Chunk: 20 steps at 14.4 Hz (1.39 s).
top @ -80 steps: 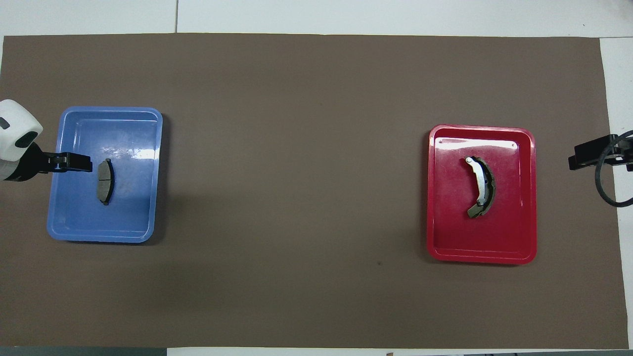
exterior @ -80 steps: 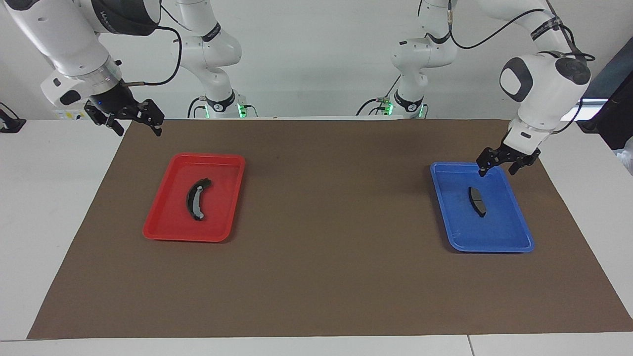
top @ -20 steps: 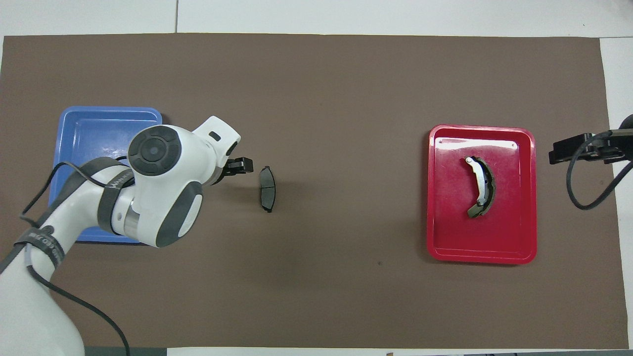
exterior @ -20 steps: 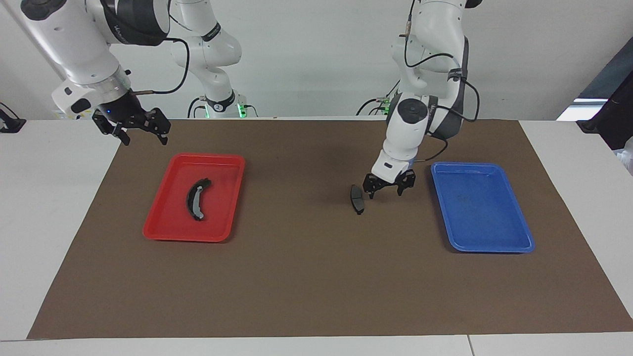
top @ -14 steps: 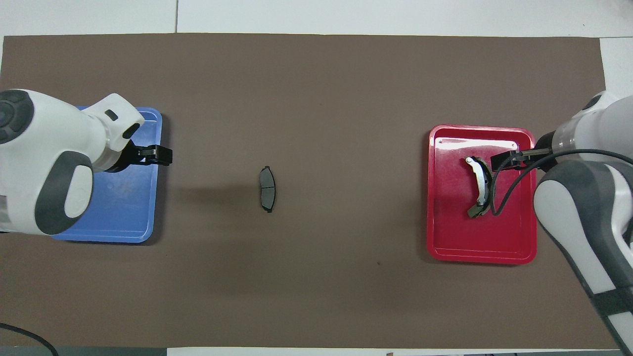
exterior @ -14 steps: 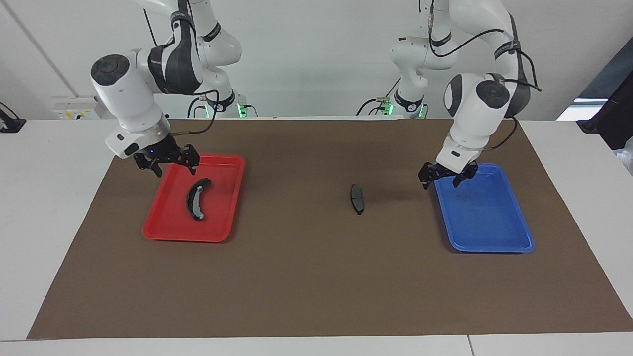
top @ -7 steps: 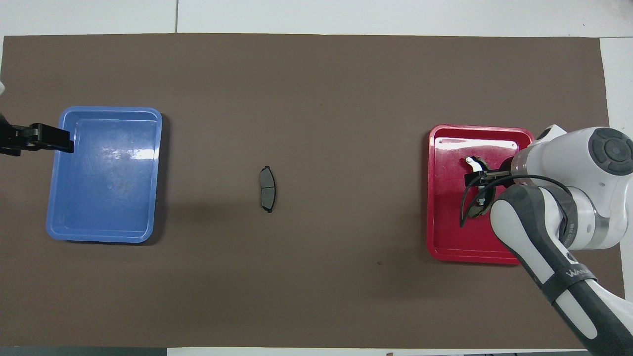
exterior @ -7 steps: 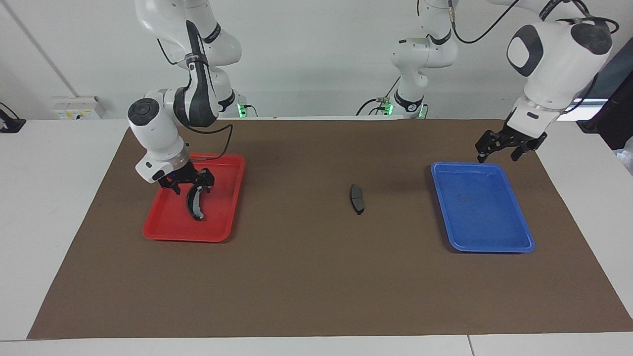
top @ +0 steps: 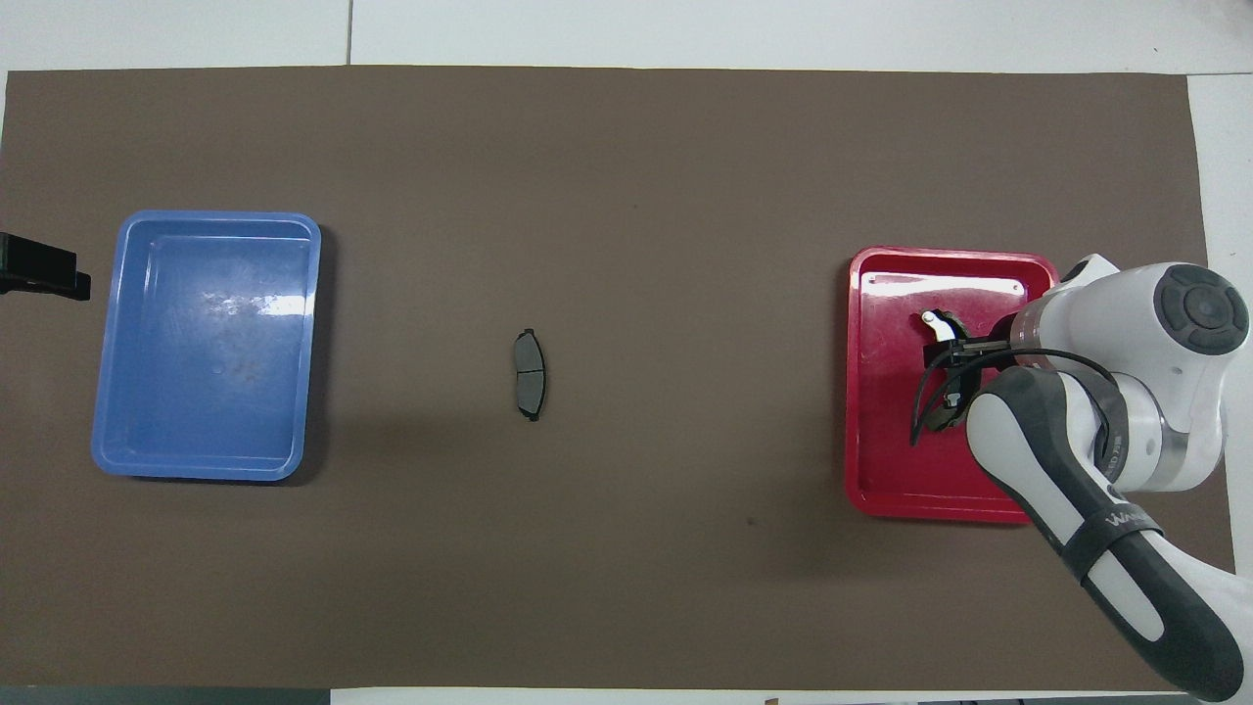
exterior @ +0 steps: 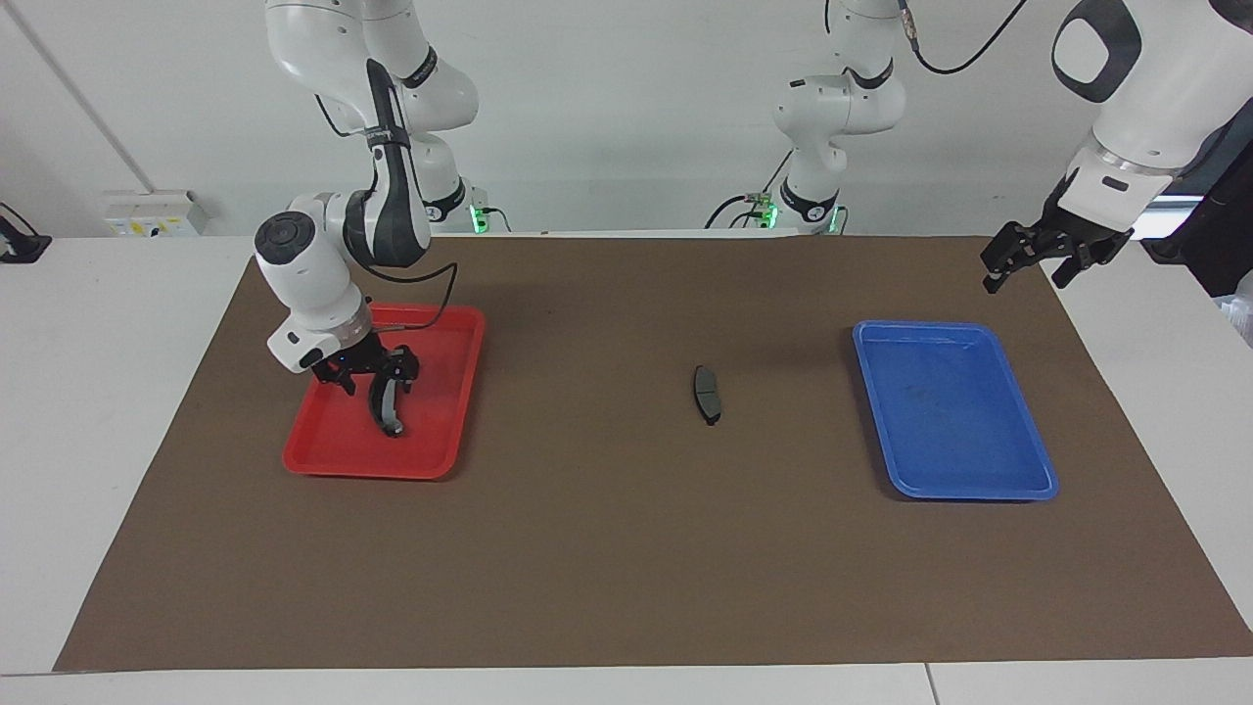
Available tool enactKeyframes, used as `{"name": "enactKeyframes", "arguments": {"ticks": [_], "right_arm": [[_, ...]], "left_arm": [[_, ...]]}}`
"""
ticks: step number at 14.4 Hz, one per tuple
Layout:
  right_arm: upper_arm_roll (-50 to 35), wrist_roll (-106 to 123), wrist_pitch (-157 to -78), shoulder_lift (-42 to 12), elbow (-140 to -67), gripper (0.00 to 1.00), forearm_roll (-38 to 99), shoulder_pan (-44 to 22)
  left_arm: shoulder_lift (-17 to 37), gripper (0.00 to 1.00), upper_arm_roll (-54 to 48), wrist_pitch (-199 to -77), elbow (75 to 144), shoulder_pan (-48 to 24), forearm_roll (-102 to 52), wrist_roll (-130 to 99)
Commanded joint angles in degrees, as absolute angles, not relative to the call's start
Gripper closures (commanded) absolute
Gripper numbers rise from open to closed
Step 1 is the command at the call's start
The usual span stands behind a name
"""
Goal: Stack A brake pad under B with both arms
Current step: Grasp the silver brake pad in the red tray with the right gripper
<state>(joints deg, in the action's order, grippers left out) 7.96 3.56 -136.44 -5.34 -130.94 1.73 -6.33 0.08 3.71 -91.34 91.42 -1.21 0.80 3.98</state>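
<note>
The A brake pad is lying flat and is short, so B will rest over it and cover most of it when I lower B.
The A brake pad, short and dark grey, lies flat on the brown mat mid-table; it also shows in the overhead view. B, the long curved black piece with a light-grey face, lies in the red tray. My right gripper is down in the red tray, open, its fingers on either side of B's middle. From above the right arm covers most of B. My left gripper is open and empty, raised over the mat's edge beside the blue tray.
The blue tray is empty at the left arm's end of the brown mat. The red tray stands at the right arm's end. Bare mat surrounds the A brake pad.
The left gripper carried the A brake pad from the blue tray to mid-table, released it and drew back up past the tray. The right gripper came down into the red tray onto B.
</note>
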Motion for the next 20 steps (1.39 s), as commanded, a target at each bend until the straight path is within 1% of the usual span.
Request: {"name": "enactKeyframes", "arguments": {"ticks": [1, 2, 6, 8, 9, 11, 13, 15, 17, 18, 19, 20], "right_arm": [[7.6, 5.7, -138.3, -5.4, -132.1, 0.09, 2.4, -5.3], [7.6, 5.8, -138.6, -6.5, -132.1, 0.12, 2.4, -5.1], [7.6, 5.8, -139.2, -6.7, -132.1, 0.32, 2.3, -5.3], [7.6, 6.0, -139.1, -6.7, -132.1, 0.45, 2.3, -5.2], [7.6, 6.8, -139.0, -6.7, -132.0, 0.56, 2.3, -5.2], [7.6, 6.9, -137.9, -6.7, -131.5, 0.81, 2.3, -5.1], [7.6, 6.9, -134.9, -6.8, -129.2, 0.97, 2.2, -5.4], [7.6, 6.6, -128.1, -6.8, -123.7, 0.99, 2.2, -6.2], [7.5, 5.5, -120.5, -7.8, -116.5, 0.99, 2.6, -9.5], [7.5, 3.2, -117.2, -9.6, -112.1, 0.99, 2.8, -12.3], [7.5, 0.5, -115.2, -10.4, -109.5, 1.0, 2.9, -15.6], [7.5, -2.7, -115.1, -11.1, -107.8, 1.0, 4.1, -19.0]], "left_arm": [[0.8, 0.0, 3.3, -88.9, 90.3, 0.8, 0.3, 8.3], [0.5, 0.0, 3.3, -89.0, 90.9, 1.1, 0.3, 8.8], [-0.4, 0.0, 3.1, -89.7, 92.7, 0.2, 0.4, 8.2], [-0.4, 0.0, 2.9, -89.6, 92.9, 0.0, 0.4, 7.8], [-0.5, 0.0, 2.7, -89.6, 92.9, 0.0, 0.4, 7.7], [-0.6, 0.0, 2.5, -89.7, 93.3, 0.0, 0.4, 7.3], [-0.7, 0.0, 2.5, -90.2, 93.3, 0.0, 0.4, 3.5], [-0.7, 0.0, 2.5, -90.2, 93.3, -0.9, 0.4, 2.2], [-0.7, 0.0, 2.4, -90.0, 93.3, -0.8, 0.4, 2.3], [-0.7, 0.0, 2.5, -89.9, 93.3, -0.7, 0.4, 2.3], [-0.7, 0.0, 2.5, -89.7, 93.3, -0.4, 0.4, 2.3], [-0.7, 0.0, 2.5, -89.7, 93.3, -0.1, 0.4, 2.3]]}}
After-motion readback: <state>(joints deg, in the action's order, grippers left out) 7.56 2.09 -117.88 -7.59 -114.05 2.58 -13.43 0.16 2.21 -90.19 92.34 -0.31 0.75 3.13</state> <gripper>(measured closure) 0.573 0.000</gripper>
